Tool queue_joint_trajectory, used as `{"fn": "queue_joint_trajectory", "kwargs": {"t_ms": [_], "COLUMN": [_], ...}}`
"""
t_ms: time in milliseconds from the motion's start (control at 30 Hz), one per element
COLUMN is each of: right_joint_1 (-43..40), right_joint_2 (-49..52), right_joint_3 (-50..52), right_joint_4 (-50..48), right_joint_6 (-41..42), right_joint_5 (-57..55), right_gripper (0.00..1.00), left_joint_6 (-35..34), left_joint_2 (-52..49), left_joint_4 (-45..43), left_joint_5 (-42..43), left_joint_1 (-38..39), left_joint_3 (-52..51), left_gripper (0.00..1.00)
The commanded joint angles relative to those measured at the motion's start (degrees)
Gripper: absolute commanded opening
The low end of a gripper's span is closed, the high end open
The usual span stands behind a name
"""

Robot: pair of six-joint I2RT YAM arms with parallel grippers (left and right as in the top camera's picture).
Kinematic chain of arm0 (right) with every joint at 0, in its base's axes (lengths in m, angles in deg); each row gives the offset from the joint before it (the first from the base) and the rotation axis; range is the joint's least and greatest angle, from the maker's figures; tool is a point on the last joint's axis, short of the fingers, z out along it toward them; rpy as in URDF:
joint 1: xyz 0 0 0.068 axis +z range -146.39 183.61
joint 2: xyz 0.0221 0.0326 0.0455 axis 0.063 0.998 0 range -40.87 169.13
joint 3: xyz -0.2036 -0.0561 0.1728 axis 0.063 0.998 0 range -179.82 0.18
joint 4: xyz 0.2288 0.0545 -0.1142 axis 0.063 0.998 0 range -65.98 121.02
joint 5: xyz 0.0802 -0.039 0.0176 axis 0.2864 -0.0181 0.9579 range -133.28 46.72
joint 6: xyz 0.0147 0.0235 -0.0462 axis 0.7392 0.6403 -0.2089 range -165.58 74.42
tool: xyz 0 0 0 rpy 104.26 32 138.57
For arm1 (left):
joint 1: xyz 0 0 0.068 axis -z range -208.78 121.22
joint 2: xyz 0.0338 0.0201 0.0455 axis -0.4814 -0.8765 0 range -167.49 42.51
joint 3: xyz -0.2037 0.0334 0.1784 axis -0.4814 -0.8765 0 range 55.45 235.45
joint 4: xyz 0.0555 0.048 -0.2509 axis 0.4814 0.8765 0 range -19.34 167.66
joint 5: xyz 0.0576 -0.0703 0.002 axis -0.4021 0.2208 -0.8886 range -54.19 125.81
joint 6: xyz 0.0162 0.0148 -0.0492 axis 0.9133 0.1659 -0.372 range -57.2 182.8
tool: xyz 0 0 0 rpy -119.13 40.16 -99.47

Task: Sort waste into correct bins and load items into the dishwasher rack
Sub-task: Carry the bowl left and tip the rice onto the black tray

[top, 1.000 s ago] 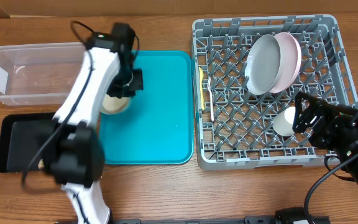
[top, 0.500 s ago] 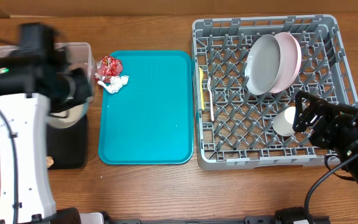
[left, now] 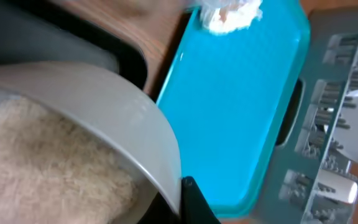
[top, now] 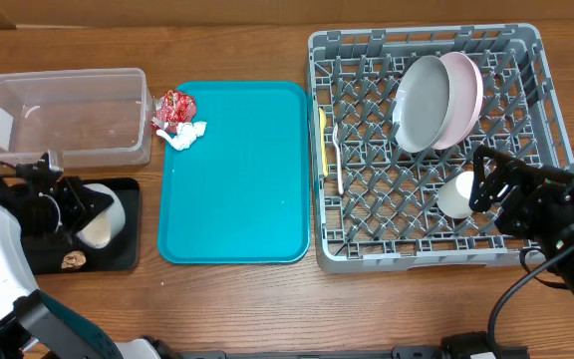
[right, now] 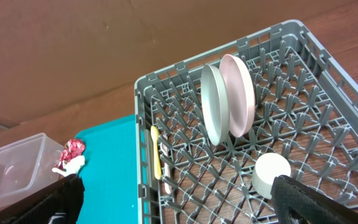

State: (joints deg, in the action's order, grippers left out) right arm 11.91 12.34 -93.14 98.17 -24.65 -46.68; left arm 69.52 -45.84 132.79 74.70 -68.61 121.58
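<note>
The small pale bowl is full of white rice grains (left: 48,165), so the robot's left gripper needs to tip it steeply over the black tray (top: 108,255) and empty it before putting it into the rack.
My left gripper (top: 76,214) is shut on the rim of the small pale bowl (top: 99,225), tilted over the black tray (top: 128,254). In the left wrist view the bowl (left: 123,118) holds white rice grains (left: 48,168). A brown food bit (top: 71,261) lies in the black tray. The red foil wrapper (top: 175,105) and white tissue (top: 185,133) lie at the teal tray's far left corner. The clear tub (top: 63,115) stands behind. The grey rack (top: 526,60) holds the grey-green plate (top: 422,102), pinkish plate (top: 465,92), white cup (top: 454,195) and yellow-handled utensil (top: 324,140). My right gripper (top: 488,184) is open beside the cup.
The large flat teal tray (top: 237,179) lies between the black tray and the rack. The right wrist view shows the rack (right: 291,37), both plates, the cup (right: 271,175), the utensil (right: 156,155) and the wrapper (right: 73,149).
My left arm has swung the bowl from the teal tray's left edge, past the tub, down over the black tray. The wrapper and tissue came into view. The right arm has not moved.
</note>
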Motion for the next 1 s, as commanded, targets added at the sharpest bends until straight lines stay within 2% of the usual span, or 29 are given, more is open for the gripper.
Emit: {"fn": "queue_joint_trajectory", "kwargs": {"t_ms": [0,167,300,533,767,833,967], "right_joint_1": [0.04,0.04,0.04,0.04,0.04,0.04,0.04], "right_joint_2": [0.00,0.83,1.66,4.50,4.92,4.92,4.92], "right_joint_3": [-0.02,-0.02,-0.02,-0.02,-0.04,-0.04,-0.04], "right_joint_4": [-0.28,-0.31,-0.37,-0.17,-0.31,-0.13,-0.13], "right_joint_6": [-0.35,-0.35,-0.35,-0.35,-0.37,-0.37,-0.37], "right_joint_5": [-0.59,-0.59,-0.59,-0.57,-0.59,-0.57,-0.57], "right_gripper": [1.00,1.00,1.00,1.00,1.00,1.00,1.00], "left_joint_6": [8.74,18.91,25.03,28.35,32.92,35.63,33.44], "left_joint_2": [0.72,0.72,0.72,0.72,0.72,0.68,0.63], "left_joint_4": [-6.40,-12.61,-9.62,-9.27,-8.04,-7.61,-7.10], "left_joint_5": [11.45,28.17,31.26,39.26,42.53,39.65,39.67], "left_joint_1": [-3.30,-12.68,-17.88,-18.29,-18.34,-18.34,-18.34], "left_joint_3": [-7.89,-17.84,-19.04,-19.04,-19.06,-19.06,-19.06], "left_gripper": [0.04,0.04,0.04,0.04,0.04,0.04,0.04]}}
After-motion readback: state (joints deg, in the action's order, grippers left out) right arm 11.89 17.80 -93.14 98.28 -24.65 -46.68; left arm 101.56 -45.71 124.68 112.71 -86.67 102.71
